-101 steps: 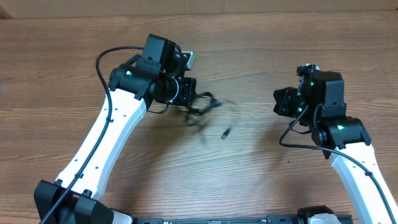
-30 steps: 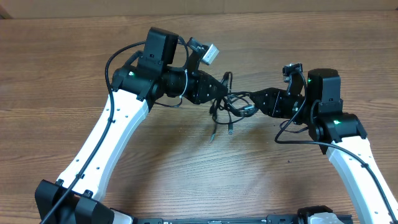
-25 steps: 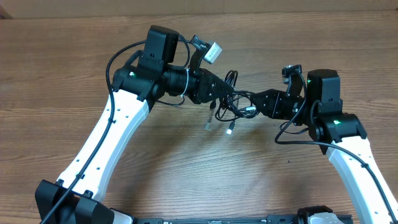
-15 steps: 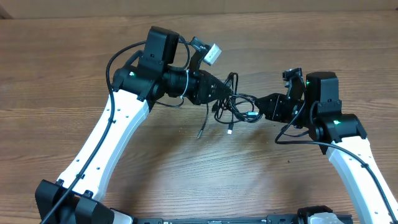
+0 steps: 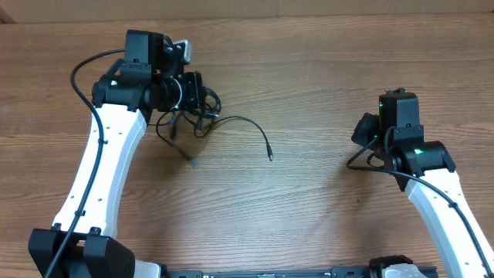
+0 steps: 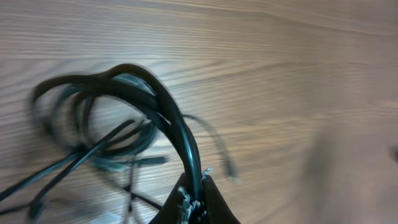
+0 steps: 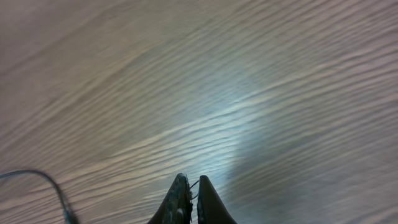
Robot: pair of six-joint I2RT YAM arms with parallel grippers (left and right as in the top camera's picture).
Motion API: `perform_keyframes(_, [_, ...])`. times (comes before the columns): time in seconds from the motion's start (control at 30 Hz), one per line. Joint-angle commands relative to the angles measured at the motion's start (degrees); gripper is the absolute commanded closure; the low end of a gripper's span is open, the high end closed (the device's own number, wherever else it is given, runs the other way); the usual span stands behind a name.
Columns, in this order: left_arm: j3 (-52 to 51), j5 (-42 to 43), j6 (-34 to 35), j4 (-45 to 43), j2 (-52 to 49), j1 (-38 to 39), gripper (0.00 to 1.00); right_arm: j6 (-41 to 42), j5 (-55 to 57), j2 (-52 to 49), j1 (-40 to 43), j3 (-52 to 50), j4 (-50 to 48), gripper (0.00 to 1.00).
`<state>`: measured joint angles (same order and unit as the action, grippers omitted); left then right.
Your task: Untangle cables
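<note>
The tangled bundle [image 5: 202, 118] is hanging from my left gripper, a long way from my right gripper. I should move the bundle to the middle [image 5: 315, 158] for my right gripper, which still needs to open.
The black cables [image 5: 197, 114] hang as a tangled bundle from my left gripper [image 5: 191, 91] at the far left of the wooden table. One strand trails right to a plug end [image 5: 269, 154]; another plug end [image 5: 191, 164] lies below the bundle. In the left wrist view my left gripper [image 6: 194, 194] is shut on a looping black cable [image 6: 149, 93]. My right gripper [image 5: 360, 131] is at the right, apart from the cables. In the right wrist view its fingers [image 7: 191, 186] are shut with nothing held; one cable end [image 7: 59, 198] shows at the lower left.
The wooden table [image 5: 309, 208] fills the overhead view. A paler surface [image 5: 247, 8] runs along its far edge. The arm bases stand at the near edge.
The two grippers, close together on the bundle mid-table, have parted. My left gripper carried the bundle back to the far left. My right gripper let go and drew back to the right.
</note>
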<state>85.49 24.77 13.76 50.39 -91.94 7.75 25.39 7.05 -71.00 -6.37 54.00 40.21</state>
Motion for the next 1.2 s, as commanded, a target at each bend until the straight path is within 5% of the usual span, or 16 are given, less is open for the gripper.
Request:
perform_keyframes(0.0, [0.55, 30.58, -9.88, -1.75, 1.20, 3.28, 0.96, -4.87, -13.99, -0.11, 0.00, 0.35, -2.64, 0.93])
perform_keyframes(0.07, [0.55, 34.07, -13.94, -2.73, 1.20, 5.92, 0.95, -5.97, -17.22, -0.11, 0.00, 0.35, -3.26, 0.89])
perform_keyframes(0.13, [0.52, 19.45, -12.59, -2.38, 1.20, 7.61, 0.83, -5.95, -17.25, -0.13, 0.00, 0.35, -2.78, 0.89])
perform_keyframes(0.17, [0.52, 9.35, -9.53, -1.11, 1.20, 8.15, 0.68, -5.97, -17.25, -0.13, 0.00, 0.35, -2.32, 0.89])
perform_keyframes(0.23, [0.52, -1.01, -5.75, 1.53, 1.18, 8.41, 0.53, -5.99, -17.25, -0.13, 0.00, 0.35, -1.49, 0.87])
perform_keyframes(0.3, [0.52, -2.73, -5.79, 3.69, 1.18, 8.41, 0.41, -5.97, -17.29, -0.11, 0.00, 0.35, -0.83, 0.83])
perform_keyframes(0.43, [0.44, -2.69, -4.92, 4.72, 1.18, 9.09, 0.36, -5.97, -17.90, -0.11, 0.00, 0.35, 0.74, 0.73])
perform_keyframes(0.53, [-0.39, -2.64, -2.73, 4.72, 1.09, 10.69, 0.28, -5.97, -17.84, -0.11, 0.00, 0.35, 2.97, 0.55])
perform_keyframes(0.8, [-1.86, -2.03, 3.28, 4.17, -6.56, 19.65, 0.24, -5.92, -14.19, -0.11, 0.00, 0.35, 7.98, 0.53])
perform_keyframes(0.9, [-1.86, 0.31, 5.16, 3.39, -11.17, 22.86, 0.24, -5.60, -8.59, -0.11, 0.00, 0.35, 9.25, 0.45])
perform_keyframes(1.17, [-1.86, 1.66, 6.01, -10.97, -21.88, 28.00, 0.26, -4.42, -6.69, -0.11, 0.00, 0.35, 9.64, 0.39])
